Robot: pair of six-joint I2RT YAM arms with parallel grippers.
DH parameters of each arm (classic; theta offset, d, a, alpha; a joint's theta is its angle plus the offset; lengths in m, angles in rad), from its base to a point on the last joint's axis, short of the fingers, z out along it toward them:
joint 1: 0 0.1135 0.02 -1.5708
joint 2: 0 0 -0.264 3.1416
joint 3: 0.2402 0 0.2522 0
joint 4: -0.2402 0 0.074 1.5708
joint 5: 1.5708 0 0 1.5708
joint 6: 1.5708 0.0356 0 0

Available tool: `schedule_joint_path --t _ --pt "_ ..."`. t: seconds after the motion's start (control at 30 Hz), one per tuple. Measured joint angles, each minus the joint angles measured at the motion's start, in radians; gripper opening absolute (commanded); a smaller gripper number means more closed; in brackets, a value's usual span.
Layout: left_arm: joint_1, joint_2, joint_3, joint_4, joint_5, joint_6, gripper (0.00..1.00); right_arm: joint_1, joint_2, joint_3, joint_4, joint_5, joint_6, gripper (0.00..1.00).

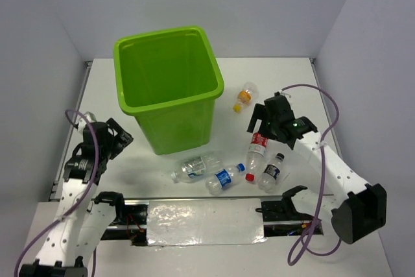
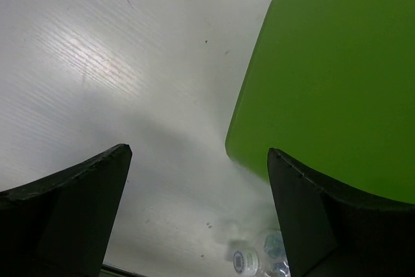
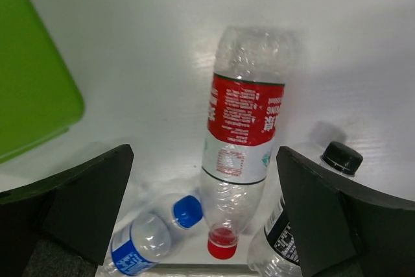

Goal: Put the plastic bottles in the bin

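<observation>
The blue cap (image 1: 240, 167) is next to the red-label bottle (image 1: 256, 156), so the red-label bottle will come loose when the robot lifts it, and the blue-cap bottle will stay where it is.
The lime-green bin (image 1: 170, 89) stands upright at the table's middle back. Several clear bottles lie in front of it: a white-label one (image 1: 192, 167), a blue-label blue-cap one (image 1: 224, 178), a red-label red-cap one (image 1: 257, 154), a black-cap one (image 1: 272, 170), and an orange-label one (image 1: 245, 95) to the bin's right. My right gripper (image 1: 258, 123) is open above the red-label bottle (image 3: 241, 135), which lies between its fingers in the right wrist view, with the blue-cap bottle (image 3: 150, 236) and black-cap bottle (image 3: 285, 225) beside it. My left gripper (image 1: 120, 139) is open and empty left of the bin (image 2: 337, 82).
A small yellow cap (image 1: 237, 107) is on the orange-label bottle. White walls close the table at the back and sides. A shiny strip (image 1: 201, 218) runs along the near edge between the arm bases. The white-label bottle's end (image 2: 256, 261) shows low in the left wrist view.
</observation>
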Motion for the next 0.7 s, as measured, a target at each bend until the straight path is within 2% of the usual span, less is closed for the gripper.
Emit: schedule_joint_path --t 0.17,0.37,0.43,0.53,0.57,0.7 --pt "0.000 0.124 -0.006 0.079 0.007 -0.014 0.99 0.000 0.101 -0.033 0.004 0.022 0.032 1.00" --pt "0.000 0.133 -0.006 0.129 -0.011 -0.018 0.99 -0.004 0.251 -0.062 0.055 0.058 0.066 1.00" --pt "0.000 0.130 -0.006 0.130 -0.025 -0.027 0.99 -0.004 0.310 -0.068 0.080 0.052 0.071 0.97" --pt "0.000 0.116 -0.006 0.128 -0.047 -0.042 0.99 -0.004 0.383 -0.069 0.113 0.034 0.074 0.78" --pt "0.000 0.108 -0.006 0.128 -0.054 -0.042 0.99 -0.004 0.395 -0.070 0.122 0.031 0.077 0.68" --pt "0.000 0.079 -0.006 0.125 -0.069 -0.046 0.99 -0.004 0.384 -0.073 0.143 0.039 0.092 0.53"
